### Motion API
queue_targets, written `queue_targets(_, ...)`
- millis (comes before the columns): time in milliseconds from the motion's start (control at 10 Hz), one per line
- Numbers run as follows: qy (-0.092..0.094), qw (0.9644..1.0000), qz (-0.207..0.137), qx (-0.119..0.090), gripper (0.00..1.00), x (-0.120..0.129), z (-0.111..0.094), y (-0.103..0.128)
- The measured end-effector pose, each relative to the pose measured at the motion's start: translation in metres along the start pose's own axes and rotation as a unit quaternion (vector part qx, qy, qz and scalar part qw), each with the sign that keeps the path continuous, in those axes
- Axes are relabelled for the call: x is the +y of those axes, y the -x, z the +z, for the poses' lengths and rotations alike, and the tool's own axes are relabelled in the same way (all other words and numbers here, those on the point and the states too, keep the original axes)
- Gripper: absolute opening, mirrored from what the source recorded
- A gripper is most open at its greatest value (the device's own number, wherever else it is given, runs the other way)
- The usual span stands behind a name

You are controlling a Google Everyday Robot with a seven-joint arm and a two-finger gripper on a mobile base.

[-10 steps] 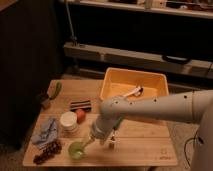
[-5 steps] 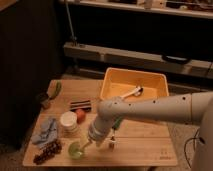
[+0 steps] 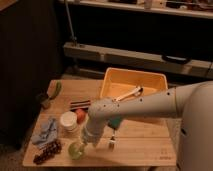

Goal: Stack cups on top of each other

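Observation:
The light green cup (image 3: 76, 151) will fit inside the white cup when I lower it there, because the white cup's wide opening (image 3: 68, 116) points up.
A light green cup (image 3: 76, 149) sits near the table's front edge. My gripper (image 3: 83, 142) hangs at its upper right rim, open, at the end of the white arm reaching in from the right. I cannot tell whether it touches the cup. A wide white cup (image 3: 69, 121) stands just behind and to the left of the green one. A smaller dark cup (image 3: 44, 99) stands at the far left edge of the table.
An orange fruit (image 3: 81, 115) lies beside the white cup, with a dark bar (image 3: 80, 105) behind it. A yellow tub (image 3: 131, 85) with a utensil fills the back right. A blue cloth (image 3: 47, 131) and dark grapes (image 3: 47, 151) lie front left.
The gripper has shifted slightly left and down toward the green cup. The cups have not moved.

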Motion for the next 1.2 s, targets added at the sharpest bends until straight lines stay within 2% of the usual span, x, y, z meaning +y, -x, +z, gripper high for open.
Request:
queue_targets(300,-0.02,0.9998,0.003,0.003,0.62,-0.007,0.007,0.009)
queue_targets(500,-0.026,0.9996,0.006,0.004,0.48,-0.01,0.01,0.011)
queue_targets(900,-0.023,0.9996,0.015,0.01,0.06,0.002,0.002,0.017)
queue_targets(1000,-0.018,0.9996,0.021,0.012,0.01,0.008,-0.002,0.019)
queue_targets(1200,-0.015,0.9992,0.035,0.008,0.0,0.016,-0.023,0.021)
